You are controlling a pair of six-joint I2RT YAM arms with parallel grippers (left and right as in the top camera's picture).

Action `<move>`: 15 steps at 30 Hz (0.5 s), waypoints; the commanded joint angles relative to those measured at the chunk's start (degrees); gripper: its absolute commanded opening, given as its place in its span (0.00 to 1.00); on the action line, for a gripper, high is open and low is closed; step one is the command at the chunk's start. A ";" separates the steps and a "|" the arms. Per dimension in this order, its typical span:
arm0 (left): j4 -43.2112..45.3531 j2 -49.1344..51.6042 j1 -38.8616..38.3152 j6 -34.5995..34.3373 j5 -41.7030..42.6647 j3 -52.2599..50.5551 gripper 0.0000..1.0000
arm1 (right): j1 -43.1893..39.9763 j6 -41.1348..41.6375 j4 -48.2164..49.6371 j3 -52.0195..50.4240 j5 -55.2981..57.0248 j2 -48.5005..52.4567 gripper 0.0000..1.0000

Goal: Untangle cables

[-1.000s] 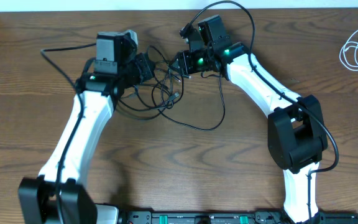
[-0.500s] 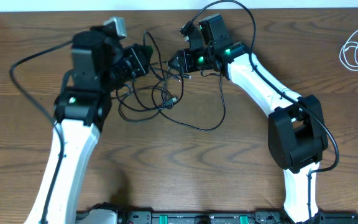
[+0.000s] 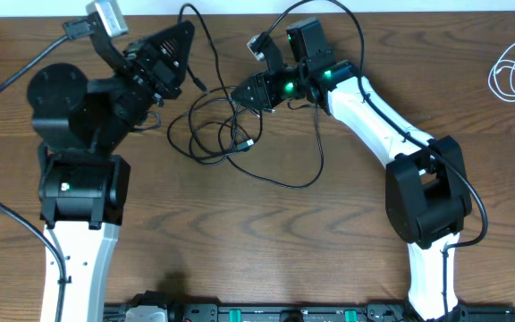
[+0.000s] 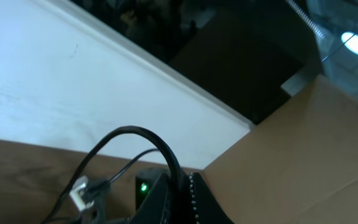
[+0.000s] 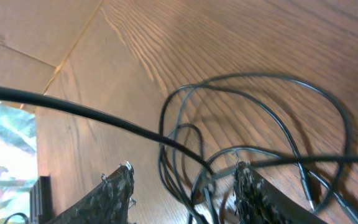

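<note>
My right gripper should take hold of the loops (image 3: 236, 134) and pull them away to stretch the raised piece of cable (image 3: 215, 68) in my left gripper, because that piece runs slack into the tangled loops.
The black cable (image 3: 231, 134) lies in tangled loops on the wooden table between the two arms. One strand rises from the loops to my left gripper (image 3: 182, 36), which is raised at the far left. In the left wrist view this gripper (image 4: 182, 186) is shut on that black strand (image 4: 135, 132), which arcs up out of the jaws. My right gripper (image 3: 244, 89) sits at the loops' upper right edge. In the right wrist view it (image 5: 185, 183) is open, with black loops (image 5: 260, 118) lying between and beyond its fingers. The white cable (image 3: 511, 72) is coiled alone at the far right.
The table's back edge meets a white wall (image 4: 73, 81) just behind the left gripper. A cardboard panel (image 4: 316, 155) stands at the back left corner. The right arm's own thick black wire (image 3: 347, 18) arcs above its wrist.
My left arm has swung up and back to the left, lifting a strand of the black cable away from the tangle. The right gripper's jaws have spread wider.
</note>
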 commanded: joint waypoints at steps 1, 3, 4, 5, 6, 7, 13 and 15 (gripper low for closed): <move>2.23 -1.01 1.57 -4.07 1.60 2.36 0.07 | 0.48 -1.81 -1.51 0.17 2.67 0.70 0.50; 2.73 -1.05 1.99 -4.66 1.62 2.58 0.07 | 0.96 -1.81 -2.08 0.17 3.91 0.70 0.51; 3.39 -1.05 2.16 -5.16 1.60 2.69 0.07 | 1.31 -1.79 -2.34 0.15 4.46 0.70 0.50; 3.74 -1.05 2.19 -5.44 1.57 2.71 0.07 | 1.68 -1.79 -2.93 0.15 5.33 0.70 0.51; 4.07 -1.05 2.19 -5.44 1.57 2.71 0.07 | 2.01 -1.79 -3.50 0.15 6.25 0.72 0.50; 4.37 -1.03 2.19 -5.42 1.53 2.71 0.07 | 2.51 -1.77 -4.39 0.15 7.43 0.72 0.50; 3.41 -0.33 2.19 -5.35 1.11 2.69 0.07 | 6.29 0.39 -8.35 0.15 13.62 0.72 0.45; 2.75 0.31 2.19 -5.38 1.14 2.69 0.07 | 7.85 3.65 -8.46 0.15 17.53 0.72 0.45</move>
